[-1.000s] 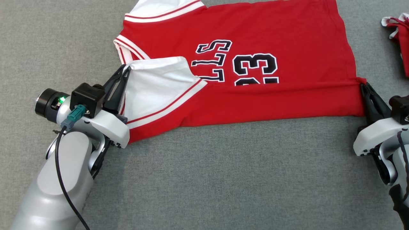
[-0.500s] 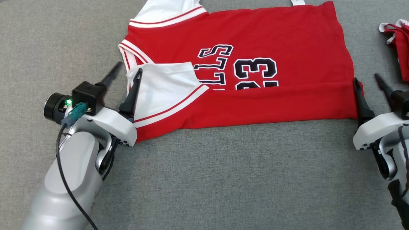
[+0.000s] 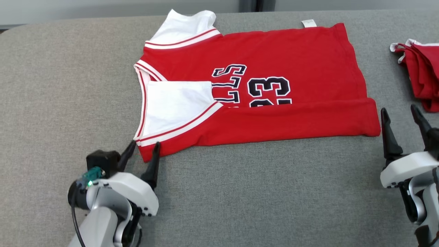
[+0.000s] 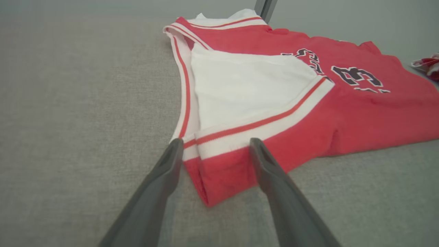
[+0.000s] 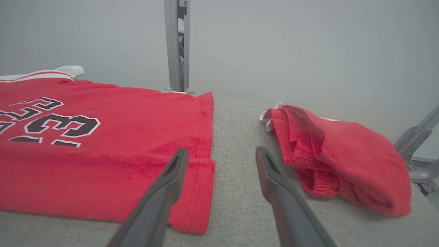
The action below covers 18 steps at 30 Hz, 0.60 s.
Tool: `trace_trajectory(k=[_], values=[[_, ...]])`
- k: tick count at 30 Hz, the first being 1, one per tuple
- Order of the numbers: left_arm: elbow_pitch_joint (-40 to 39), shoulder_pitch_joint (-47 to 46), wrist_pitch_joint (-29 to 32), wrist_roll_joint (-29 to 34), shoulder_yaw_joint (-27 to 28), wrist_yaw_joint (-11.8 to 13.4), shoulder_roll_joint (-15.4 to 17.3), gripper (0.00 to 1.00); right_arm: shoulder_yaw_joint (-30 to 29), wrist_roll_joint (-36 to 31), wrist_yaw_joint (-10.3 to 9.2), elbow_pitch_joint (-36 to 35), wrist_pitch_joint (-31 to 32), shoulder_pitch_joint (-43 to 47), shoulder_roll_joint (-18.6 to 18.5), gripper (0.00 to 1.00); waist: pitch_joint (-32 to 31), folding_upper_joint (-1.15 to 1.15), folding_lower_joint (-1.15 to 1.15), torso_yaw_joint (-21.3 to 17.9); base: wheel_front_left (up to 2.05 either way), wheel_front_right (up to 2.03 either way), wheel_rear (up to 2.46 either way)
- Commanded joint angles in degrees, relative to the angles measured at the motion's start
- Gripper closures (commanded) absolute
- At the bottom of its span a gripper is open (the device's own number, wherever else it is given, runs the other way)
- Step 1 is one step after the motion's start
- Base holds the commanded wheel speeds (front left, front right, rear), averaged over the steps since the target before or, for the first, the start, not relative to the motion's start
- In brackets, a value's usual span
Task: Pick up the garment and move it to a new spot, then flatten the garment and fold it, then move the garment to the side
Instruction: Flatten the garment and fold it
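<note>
The loose edge of the folded strip [image 3: 296, 120] crosses the printed number [image 3: 270, 101]. The folded strip will therefore slide back and show more print when I pull the near corners.
A red jersey [image 3: 274, 48] with white sleeves and the number 23 lies flat on the grey table, its near long edge folded over the print. The fold's strip [image 3: 291, 121] runs along the front. My left gripper [image 3: 142, 148] is open just short of the jersey's near left corner [image 4: 219, 178], fingers either side of it and not touching. My right gripper [image 3: 399, 113] is open beside the jersey's near right corner [image 5: 193, 192], holding nothing. The white sleeve [image 4: 247, 85] lies folded onto the red body.
A second red garment [image 5: 339, 154] lies bunched at the table's right side, close to my right gripper. The grey padded table [image 3: 257, 199] stretches wide in front of the jersey. A metal post [image 5: 176, 44] stands beyond the far edge.
Both grippers let go of the folded edge, opened and drew back toward me. The head camera tilted, so the jersey sits lower in the picture.
</note>
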Motion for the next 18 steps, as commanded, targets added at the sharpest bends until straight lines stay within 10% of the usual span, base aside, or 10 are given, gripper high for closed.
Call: trace_trajectory(k=[1,7,9,10,12,18], values=[[-1.65,1.33,1.37,-0.33,0.04,1.15,0.34,0.0,-0.45,-0.35,-0.01,-0.44,-0.27,0.92,0.28,0.0,-0.47,0.0,0.0,0.13,0.0,0.0,0.0],[-5.83,4.61,6.31,-0.49,-0.65,3.86,0.77,0.0,-0.45,-0.82,-0.01,-0.69,-0.27,2.03,1.29,0.0,-1.13,0.0,0.0,-0.1,0.0,0.0,0.0],[-6.67,4.81,7.19,-0.44,-0.85,4.3,0.88,0.34,-0.02,-0.63,-0.01,-0.29,-0.27,2.41,1.55,0.0,-1.17,0.0,0.0,-0.27,0.0,0.0,0.0],[-6.67,4.81,7.19,-0.44,-0.85,4.3,0.88,0.34,-0.02,-0.63,-0.01,-0.29,-0.27,2.41,1.55,0.0,-1.17,0.0,0.0,-0.27,0.0,0.0,0.0],[-7.52,5.4,8.22,-0.19,-1.03,4.96,1.28,1.0,0.86,0.36,-0.01,1.14,-0.27,2.46,1.5,0.0,-1.2,0.0,0.0,-0.6,0.0,0.0,0.0],[-8.63,6.0,9.78,-0.76,-1.2,5.3,2.12,1.0,3.86,4.14,-0.01,6.23,-0.27,0.44,1.15,0.0,-1.26,0.0,0.0,-0.68,0.0,0.0,0.0]])
